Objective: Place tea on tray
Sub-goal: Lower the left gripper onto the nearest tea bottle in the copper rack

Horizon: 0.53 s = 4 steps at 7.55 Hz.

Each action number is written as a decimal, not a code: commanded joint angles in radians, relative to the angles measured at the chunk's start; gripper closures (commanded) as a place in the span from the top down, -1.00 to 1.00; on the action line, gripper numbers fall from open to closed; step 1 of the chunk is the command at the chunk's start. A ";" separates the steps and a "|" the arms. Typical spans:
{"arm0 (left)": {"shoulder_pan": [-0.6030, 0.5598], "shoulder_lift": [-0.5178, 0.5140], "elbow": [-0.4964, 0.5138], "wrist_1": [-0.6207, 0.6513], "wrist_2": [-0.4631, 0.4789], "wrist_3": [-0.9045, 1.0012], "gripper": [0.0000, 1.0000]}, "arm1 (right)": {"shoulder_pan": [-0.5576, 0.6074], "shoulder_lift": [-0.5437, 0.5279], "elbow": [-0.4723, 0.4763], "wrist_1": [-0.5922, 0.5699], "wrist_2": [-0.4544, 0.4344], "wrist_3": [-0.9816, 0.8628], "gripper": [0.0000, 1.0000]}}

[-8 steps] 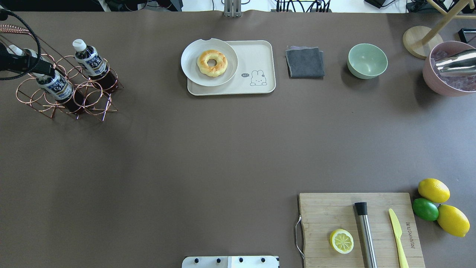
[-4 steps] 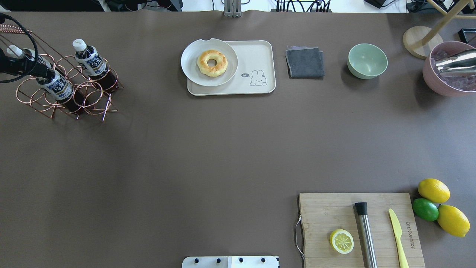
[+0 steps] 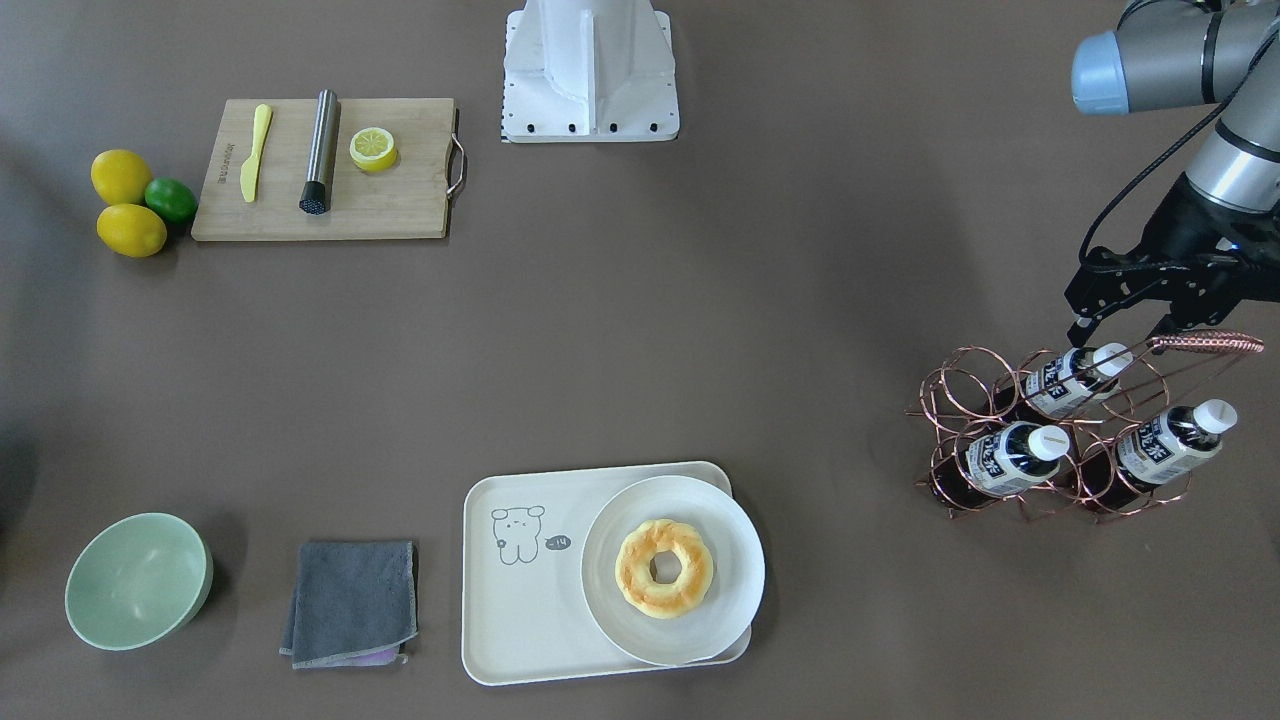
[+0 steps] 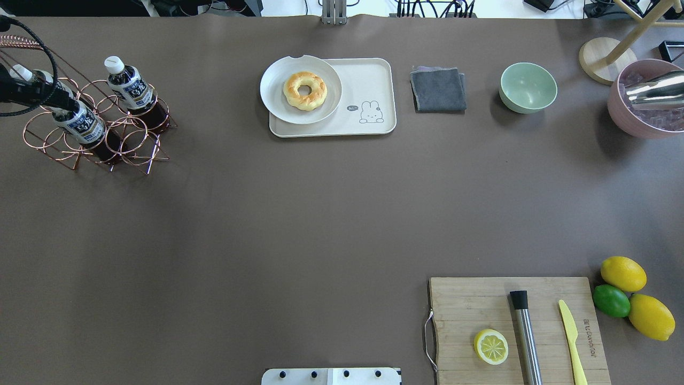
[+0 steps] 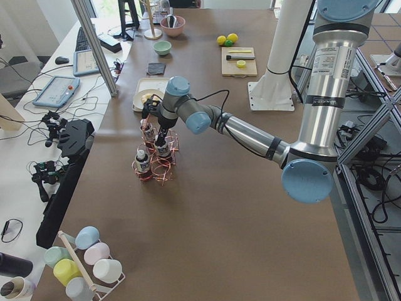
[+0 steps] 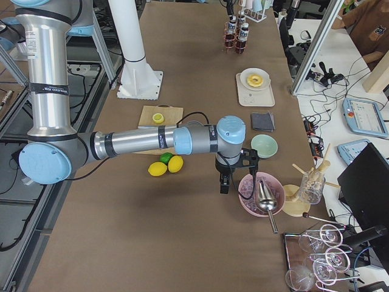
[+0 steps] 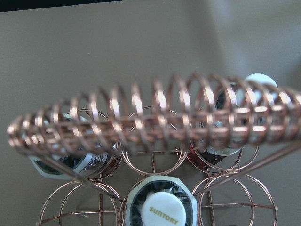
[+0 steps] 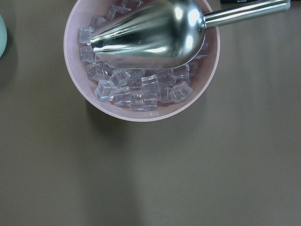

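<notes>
I expect the tea bottle (image 3: 1071,379) to slide out and leave the rack standing when I lift the bottle's cap, because the wire ring (image 3: 1022,390) has an open top.
Three tea bottles stand tilted in a copper wire rack (image 3: 1040,440) at the table's far left: two (image 3: 1075,382) at the back, one in front. My left gripper (image 3: 1120,335) hangs open just above the top bottle's white cap, beside the rack's coiled handle (image 7: 150,117). In the overhead view the arm (image 4: 32,91) covers part of that bottle. The cream tray (image 4: 368,80) with the rabbit drawing lies at the back middle, with a white plate and doughnut (image 4: 304,90) on its left half. My right gripper (image 6: 223,182) shows only in the exterior right view, and it hangs open.
Right of the tray lie a grey cloth (image 4: 438,89) and a green bowl (image 4: 528,87). A pink bowl of ice with a metal scoop (image 8: 141,61) sits under my right wrist. A cutting board (image 4: 465,299) with lemon half, muddler and knife is near right, with lemons and a lime (image 4: 612,300) beside it.
My left gripper has shifted only slightly over the rack. The bottles, tray and everything else stay where they were.
</notes>
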 commanded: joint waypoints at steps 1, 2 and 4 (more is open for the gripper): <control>-0.005 -0.048 0.051 0.000 0.000 0.001 0.47 | 0.000 0.003 -0.003 0.000 -0.001 -0.002 1.00; -0.005 -0.059 0.069 -0.001 0.000 0.002 0.47 | 0.000 0.004 -0.001 0.000 0.003 0.001 1.00; -0.008 -0.057 0.062 -0.003 0.000 0.001 0.37 | 0.000 0.009 -0.001 0.000 0.003 0.004 1.00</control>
